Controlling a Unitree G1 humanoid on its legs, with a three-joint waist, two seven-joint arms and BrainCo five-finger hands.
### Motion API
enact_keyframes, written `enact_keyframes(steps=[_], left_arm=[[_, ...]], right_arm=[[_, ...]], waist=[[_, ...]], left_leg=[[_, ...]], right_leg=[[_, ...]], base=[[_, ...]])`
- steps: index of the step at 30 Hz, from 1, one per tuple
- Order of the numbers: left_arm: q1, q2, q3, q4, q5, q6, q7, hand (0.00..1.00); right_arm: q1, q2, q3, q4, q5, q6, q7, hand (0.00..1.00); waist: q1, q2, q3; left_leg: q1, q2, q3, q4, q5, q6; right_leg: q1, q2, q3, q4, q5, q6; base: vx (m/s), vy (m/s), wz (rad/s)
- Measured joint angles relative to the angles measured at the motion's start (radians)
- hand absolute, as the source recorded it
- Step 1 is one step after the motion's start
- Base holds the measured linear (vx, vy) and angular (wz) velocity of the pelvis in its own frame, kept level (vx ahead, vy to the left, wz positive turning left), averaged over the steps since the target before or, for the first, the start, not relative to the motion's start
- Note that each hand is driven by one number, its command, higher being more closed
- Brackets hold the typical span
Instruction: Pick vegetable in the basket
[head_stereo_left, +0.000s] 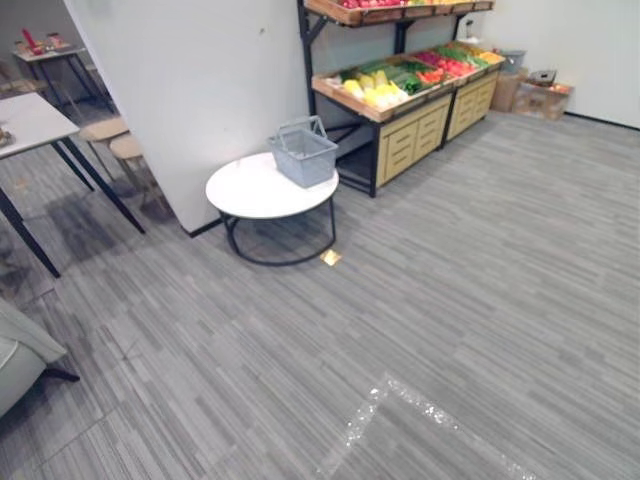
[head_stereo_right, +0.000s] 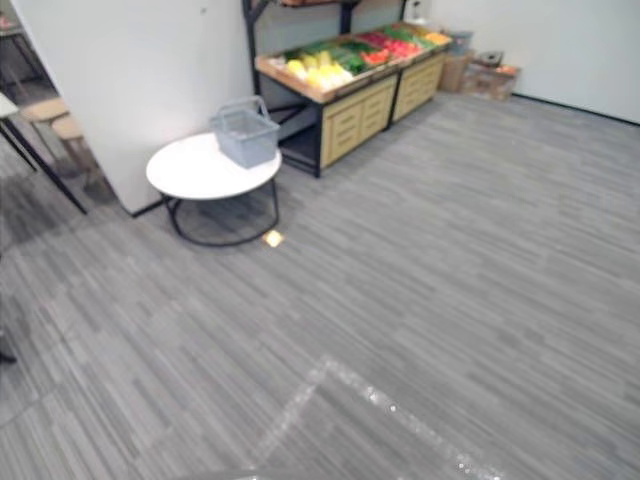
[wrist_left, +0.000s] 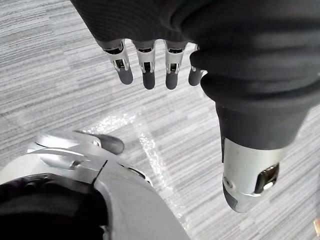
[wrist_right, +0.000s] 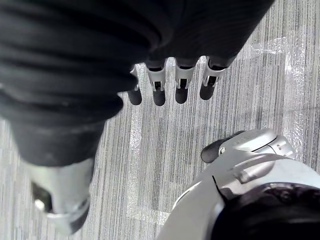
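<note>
I expect the grey basket to be empty inside when I pick it up, because only the grey basket's raised handle (head_stereo_left: 301, 126) can be seen above its rim.
A grey plastic basket (head_stereo_left: 303, 153) with perforated sides and its handle up stands on the far edge of a round white table (head_stereo_left: 250, 192); I cannot see into it. Behind it, a wooden produce shelf (head_stereo_left: 345, 100) holds yellow vegetables (head_stereo_left: 375, 93), green vegetables (head_stereo_left: 398, 76) and red ones (head_stereo_left: 440, 63) in a row. My left hand (wrist_left: 145, 64) hangs over the grey floor with relaxed fingers and holds nothing. My right hand (wrist_right: 171, 84) likewise hangs open over the floor, far from the table.
A white partition wall (head_stereo_left: 200, 80) rises left of the table, with round stools (head_stereo_left: 118, 140) and a dark-legged table (head_stereo_left: 30, 120) beyond. Cardboard boxes (head_stereo_left: 540, 96) sit at the far right wall. A small yellow marker (head_stereo_left: 330, 257) lies by the table's base. Wide striped floor lies between me and the table.
</note>
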Motion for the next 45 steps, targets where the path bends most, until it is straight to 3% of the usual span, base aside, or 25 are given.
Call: enact_keyframes(steps=[8,19,45], left_arm=[[-0.017,-0.003,0.028,0.003,0.002,-0.007,0.002,0.00],[0.006,-0.008,-0.007,-0.035,0.001,-0.043,0.005,0.00],[0.013,-0.006,-0.024,-0.046,-0.012,-0.064,-0.016,0.00]], right_arm=[[-0.019,0.009,-0.020,0.010,0.000,-0.017,0.000,0.00],[-0.004,0.016,-0.020,-0.018,0.001,-0.021,-0.001,0.00],[0.001,0.020,-0.020,-0.026,0.001,-0.035,0.000,0.00]], waist=[[0.001,0.003,0.027],[0.004,-0.002,0.036],[0.007,-0.007,0.035]], left_leg=[[0.046,0.002,0.036,-0.008,-0.014,-0.022],[0.049,0.008,0.051,-0.015,-0.010,-0.016],[0.035,0.010,0.034,-0.017,-0.011,-0.018]], right_leg=[[0.039,0.003,0.003,-0.016,0.001,0.004],[0.046,0.006,-0.006,-0.022,-0.001,0.006],[0.048,0.007,-0.032,-0.037,0.001,0.003]], base=[[0.02,-0.017,-0.08],[-0.07,-0.047,-0.03],[-0.02,-0.039,0.02]])
